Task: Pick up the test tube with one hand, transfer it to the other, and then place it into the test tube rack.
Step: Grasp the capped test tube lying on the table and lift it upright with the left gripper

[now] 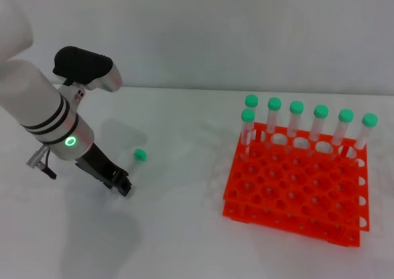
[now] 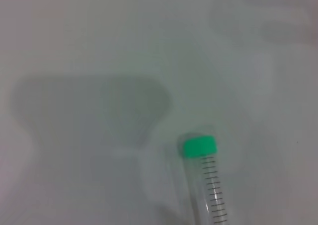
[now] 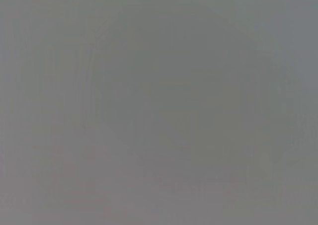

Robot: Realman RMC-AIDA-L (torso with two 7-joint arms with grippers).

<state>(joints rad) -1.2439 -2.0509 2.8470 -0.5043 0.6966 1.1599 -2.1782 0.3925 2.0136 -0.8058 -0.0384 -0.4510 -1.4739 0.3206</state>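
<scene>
The test tube's body (image 2: 210, 190) lies slanted to my left gripper, so I should back off, line up with the test tube and take its lower end (image 1: 114, 194).
The test tube (image 1: 136, 162) lies on the white table, its mint-green cap pointing away from me. In the left wrist view it (image 2: 206, 180) shows close up with its cap and graduated clear body. My left gripper (image 1: 120, 183), black on the silver-white arm with the green light ring, is low over the table just beside the tube's lower end. I cannot tell whether it touches the tube. The orange test tube rack (image 1: 295, 190) stands to the right. My right gripper is out of view; its wrist view shows only plain grey.
Several capped tubes (image 1: 296, 122) stand upright in the rack's back row and one at the left end of the second row; its other holes are open. The white table (image 1: 184, 230) stretches between the lying tube and the rack.
</scene>
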